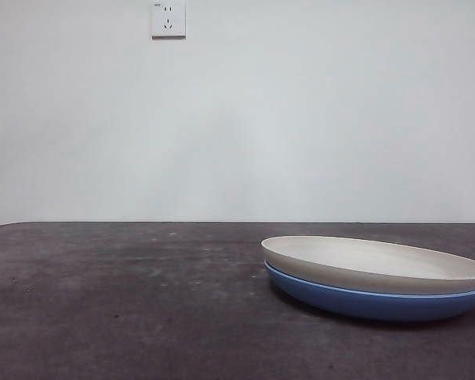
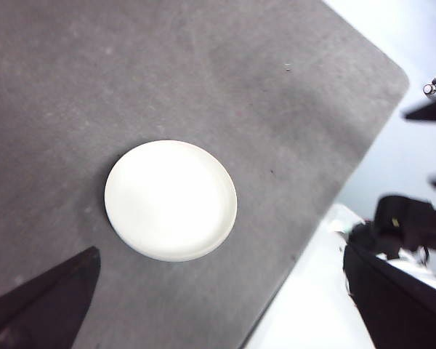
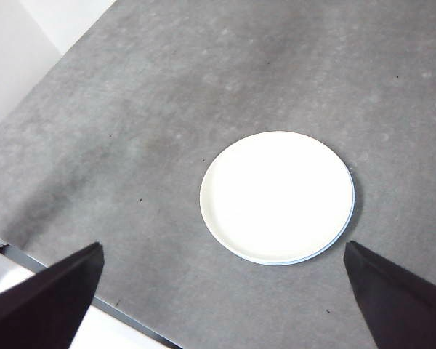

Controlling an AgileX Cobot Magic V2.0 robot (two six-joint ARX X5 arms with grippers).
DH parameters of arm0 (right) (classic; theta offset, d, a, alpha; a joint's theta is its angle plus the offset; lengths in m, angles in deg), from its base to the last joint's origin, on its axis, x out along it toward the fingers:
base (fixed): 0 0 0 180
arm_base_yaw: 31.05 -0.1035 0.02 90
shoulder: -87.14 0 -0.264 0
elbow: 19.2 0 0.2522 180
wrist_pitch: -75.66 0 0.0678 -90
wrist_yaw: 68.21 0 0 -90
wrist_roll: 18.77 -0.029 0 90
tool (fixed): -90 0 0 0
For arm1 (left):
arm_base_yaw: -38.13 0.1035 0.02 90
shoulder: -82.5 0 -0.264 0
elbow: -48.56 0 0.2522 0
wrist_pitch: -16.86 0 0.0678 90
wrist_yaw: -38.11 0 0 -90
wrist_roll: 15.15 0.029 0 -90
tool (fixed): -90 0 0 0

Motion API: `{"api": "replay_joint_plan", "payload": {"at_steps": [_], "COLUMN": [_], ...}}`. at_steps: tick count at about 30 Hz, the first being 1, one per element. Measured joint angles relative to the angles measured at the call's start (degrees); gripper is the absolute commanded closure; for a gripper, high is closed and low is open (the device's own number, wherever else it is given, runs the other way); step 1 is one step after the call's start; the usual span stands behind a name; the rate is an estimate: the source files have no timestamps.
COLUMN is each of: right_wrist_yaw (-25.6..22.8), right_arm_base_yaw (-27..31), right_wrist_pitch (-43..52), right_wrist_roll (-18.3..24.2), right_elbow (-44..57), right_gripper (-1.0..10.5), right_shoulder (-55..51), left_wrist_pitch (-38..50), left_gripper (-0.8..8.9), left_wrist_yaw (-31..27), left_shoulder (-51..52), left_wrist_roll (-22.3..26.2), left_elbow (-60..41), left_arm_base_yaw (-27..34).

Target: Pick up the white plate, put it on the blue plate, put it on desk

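Observation:
The blue plate [image 1: 372, 306] will come up together with the white plate when I lift the stack's edge, because the white plate sits close inside the blue rim [image 1: 364, 294].
The white plate [image 1: 372, 261] lies stacked on the blue plate [image 1: 364, 299], which rests on the desk [image 1: 103, 301] at the right of the front view. Both wrist views look down on the stack from high up. The white plate [image 2: 171, 200] hides the blue one in the left wrist view. In the right wrist view only a thin blue rim [image 3: 351, 211] shows around the white plate [image 3: 276, 196]. My left gripper [image 2: 218, 313] and right gripper [image 3: 221, 305] hang well above the stack, both open and holding nothing. No arm shows in the front view.
A white wall with a socket [image 1: 168, 19] stands behind the desk. The desk's rounded corner [image 2: 392, 73] and its edge show in the left wrist view, with black equipment [image 2: 414, 225] beyond it. Another desk edge [image 3: 29, 94] shows in the right wrist view.

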Motion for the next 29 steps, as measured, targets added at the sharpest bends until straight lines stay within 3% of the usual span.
{"api": "replay_joint_plan", "payload": {"at_steps": [9,15,21,29], "right_wrist_yaw": [0.02,0.02,0.02,0.02], "right_arm_base_yaw": [0.00,0.00,0.00,0.00], "right_wrist_pitch": [-0.04,-0.22,-0.42,-2.29], "right_wrist_roll": [-4.46,-5.46,-5.49,-4.26], "right_elbow": [0.00,0.00,0.00,0.00], "right_gripper": [2.8,2.8,2.8,2.8], "right_shoulder": [0.35,3.61,6.93,15.41], "left_wrist_pitch": [0.04,2.43,2.86,5.18], "left_gripper": [1.56,1.56,1.56,1.56], "left_wrist_yaw": [-9.57,-10.86,-10.86,-10.86], "left_shoulder": [28.28,44.15,52.33,55.67], "left_wrist_roll": [1.99,2.05,1.97,1.36], "left_elbow": [-23.87,-38.03,-45.35,-49.72], "left_arm_base_yaw": [-0.31,-0.31,-0.31,-0.31]}}
